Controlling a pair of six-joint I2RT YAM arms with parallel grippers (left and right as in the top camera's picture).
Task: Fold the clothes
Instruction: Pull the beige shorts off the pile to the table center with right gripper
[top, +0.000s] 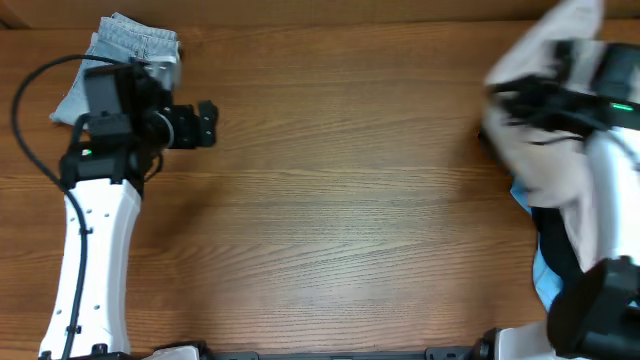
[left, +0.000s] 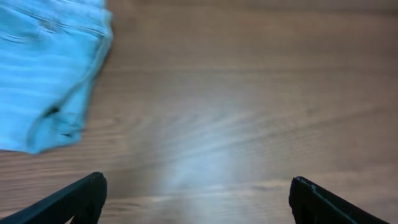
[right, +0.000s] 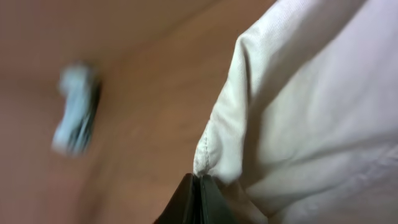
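Note:
My left gripper should straighten the shorts' waistband after I lay the beige shorts (top: 546, 168) on the open wood (top: 345, 150) and before I fold them, because they hang bunched from my right gripper.
Pale beige shorts (top: 545, 150) hang bunched in the air at the table's right edge, held by my right gripper. In the right wrist view my right gripper (right: 200, 182) is shut on a stitched edge of the beige shorts (right: 298, 106). A light-blue denim garment (top: 130, 45) lies folded at the far left corner. My left gripper (top: 207, 124) stands open just to its right, holding nothing. The left wrist view shows the light-blue garment (left: 50, 68) at upper left, with bare wood between the wide-apart fingertips (left: 84, 198).
Below the lifted shorts, a black garment (top: 560, 245) and a light-blue one (top: 545, 285) lie at the right edge of the wooden table (top: 340, 200). A black cable (top: 25, 95) loops beside the left arm.

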